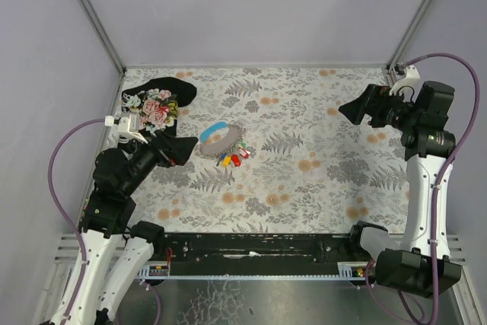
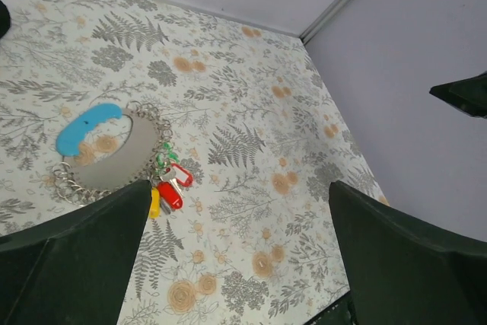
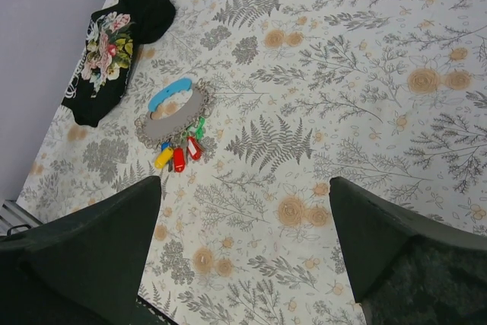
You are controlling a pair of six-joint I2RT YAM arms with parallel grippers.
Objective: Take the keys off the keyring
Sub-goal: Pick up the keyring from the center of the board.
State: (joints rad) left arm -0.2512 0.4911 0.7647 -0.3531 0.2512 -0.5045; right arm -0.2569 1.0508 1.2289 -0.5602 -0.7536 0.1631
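Observation:
The key heads [image 1: 233, 160] bunch together beyond the grey plate's edge and their rings [image 1: 235, 150] are small, so my left gripper should close most of the way as it keeps going toward those rings.
The keyring [image 1: 219, 136] lies flat on the floral tablecloth, left of centre: a curved grey and light-blue fob with a silvery chain round it. The keys [image 1: 233, 159], with yellow, red and green plastic heads, fan out from its near right end. In the left wrist view the keyring [image 2: 106, 148] and keys [image 2: 169, 185] lie just beyond the left finger. My left gripper [image 1: 188, 150] hovers open just left of the keyring, holding nothing. My right gripper [image 1: 356, 109] is open and raised at the far right, well away. From the right wrist the keyring [image 3: 173, 109] and keys [image 3: 179, 153] appear far off.
A black floral cloth [image 1: 156, 103] lies crumpled at the back left corner, behind the left arm. Grey walls close in the table at the back and both sides. A black rail [image 1: 251, 245] runs along the near edge between the arm bases.

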